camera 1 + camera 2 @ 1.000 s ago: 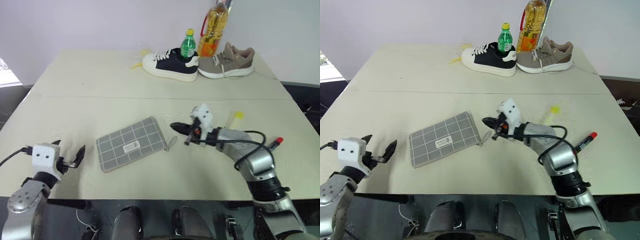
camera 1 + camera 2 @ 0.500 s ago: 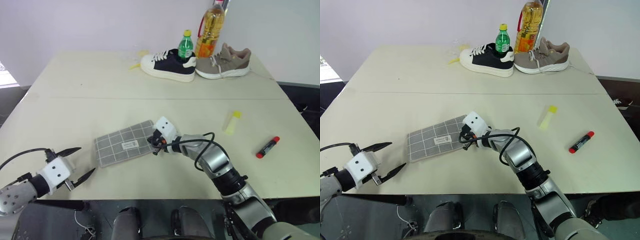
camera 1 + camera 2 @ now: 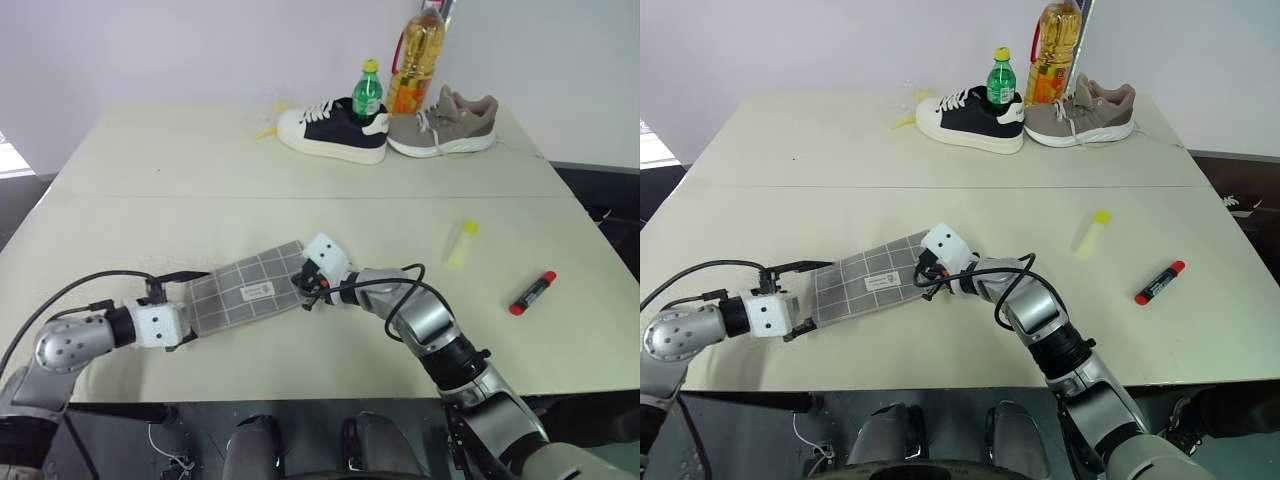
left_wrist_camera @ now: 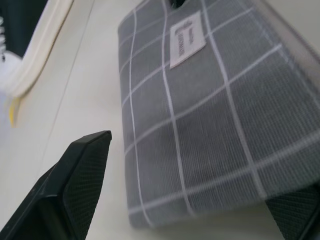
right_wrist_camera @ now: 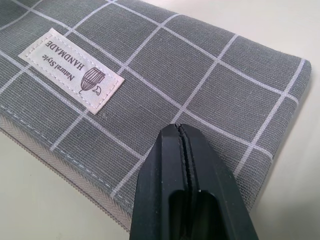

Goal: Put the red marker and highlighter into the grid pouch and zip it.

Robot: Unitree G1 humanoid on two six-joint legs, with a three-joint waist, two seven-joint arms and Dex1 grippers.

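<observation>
My gripper will make the grid pouch stand zipper-up along its length when it lifts and turns the pouch's end. The grid pouch's panel [image 3: 226,294] lies smooth and has straight edges.
The grid pouch [image 3: 245,290] lies flat on the table, grey with white lines and a white label, its zipper edge toward me. My left gripper [image 3: 190,308] is open at the pouch's left end, one finger [image 4: 75,185] on each side of that end. My right gripper [image 5: 178,129] is shut, with its tips resting on the fabric near the pouch's right end [image 3: 305,290] and nothing visible between them. The pale-yellow highlighter [image 3: 461,243] lies to the right of the pouch. The red marker [image 3: 531,293] lies farther right, near the table's edge.
At the far side of the table stand a black-and-white sneaker [image 3: 330,128], a beige sneaker [image 3: 445,122], a green bottle [image 3: 367,90] and a tall oil bottle [image 3: 415,60]. The table's near edge [image 3: 300,385] runs just below both arms.
My left gripper swung in from the near left edge, rolled over and now straddles the pouch's left end. My right gripper came down onto the pouch's right end a second ago and has stayed there since.
</observation>
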